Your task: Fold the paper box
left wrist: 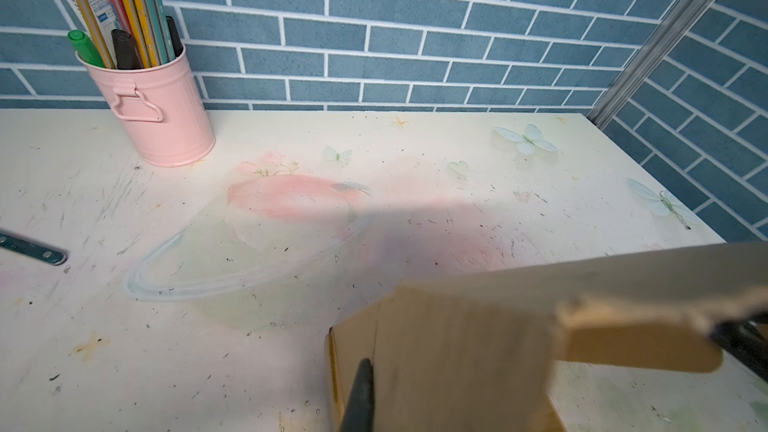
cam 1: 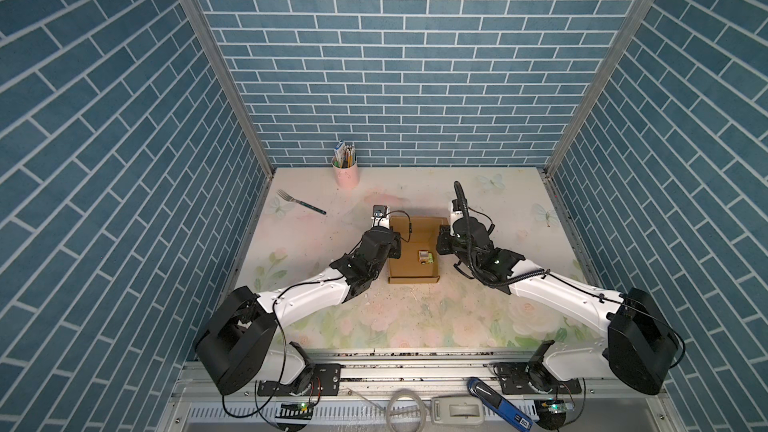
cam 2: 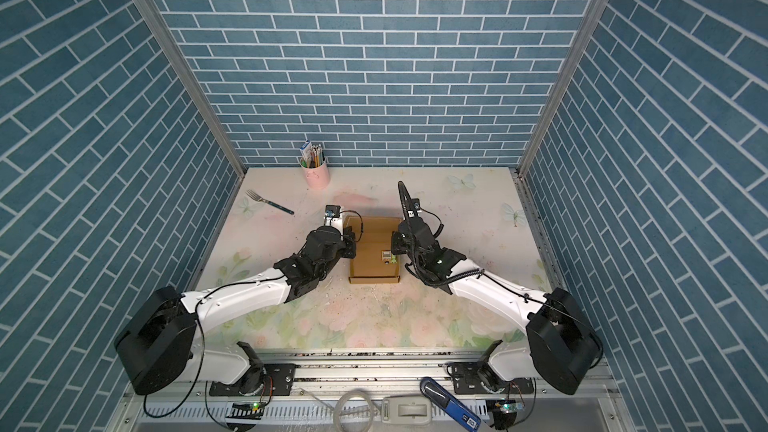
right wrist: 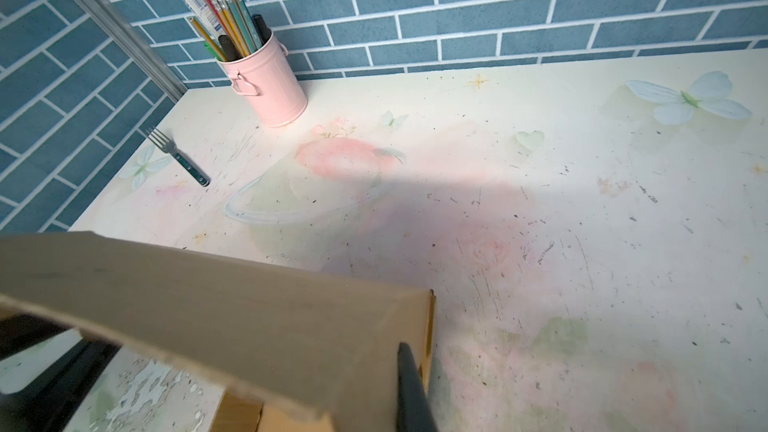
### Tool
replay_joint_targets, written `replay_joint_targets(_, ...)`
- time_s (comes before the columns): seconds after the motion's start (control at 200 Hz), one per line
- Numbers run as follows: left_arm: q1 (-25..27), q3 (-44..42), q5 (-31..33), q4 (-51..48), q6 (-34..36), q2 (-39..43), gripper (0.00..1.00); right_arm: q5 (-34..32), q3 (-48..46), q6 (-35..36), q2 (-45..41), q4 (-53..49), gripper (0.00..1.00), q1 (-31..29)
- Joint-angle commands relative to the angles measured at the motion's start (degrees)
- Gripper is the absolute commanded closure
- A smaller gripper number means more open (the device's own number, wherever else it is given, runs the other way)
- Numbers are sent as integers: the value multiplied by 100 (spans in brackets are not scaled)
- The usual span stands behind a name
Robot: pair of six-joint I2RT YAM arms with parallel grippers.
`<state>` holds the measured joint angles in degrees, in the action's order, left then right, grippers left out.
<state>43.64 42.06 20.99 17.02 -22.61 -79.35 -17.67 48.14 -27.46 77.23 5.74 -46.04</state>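
Observation:
The raised panel [left wrist: 464,360] is held at both sides by my grippers. My left gripper should keep pulling the panel over the open box [cam 1: 409,262] until it leans there, and then let go.
The paper box [cam 1: 411,270] [cam 2: 372,270] is plain brown cardboard, lying open in the middle of the table in both top views. A small greenish cube [cam 1: 424,258] [cam 2: 389,258] sits inside it near the right wall. My left gripper [cam 1: 394,248] [cam 2: 353,243] is at the box's left side, shut on a raised cardboard panel [left wrist: 457,351]. One dark finger [left wrist: 360,396] lies on that panel's face. My right gripper [cam 1: 441,245] [cam 2: 395,245] is at the right side, shut on the panel [right wrist: 249,317]. Its finger [right wrist: 409,384] presses near the corner. The inner fingers are hidden behind the cardboard.
A pink can of pencils [cam 1: 345,176] [cam 2: 316,176] [left wrist: 162,118] [right wrist: 270,85] stands at the back left by the wall. A fork [cam 1: 300,202] [cam 2: 268,201] [right wrist: 178,155] lies left of the box. A blue tool [cam 1: 498,403] rests on the front rail.

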Motion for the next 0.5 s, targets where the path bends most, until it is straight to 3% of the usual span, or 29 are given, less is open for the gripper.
replay_joint_targets(0.0, 95, -189, 525, 244, -321, 125, 100, -37, -204, 97, -223, 257, 100, -28)
replay_joint_targets(0.495, 880, -1006, 1397, 1113, -512, -42, 100, -41, -1358, 596, -777, 1080, 100, -304)
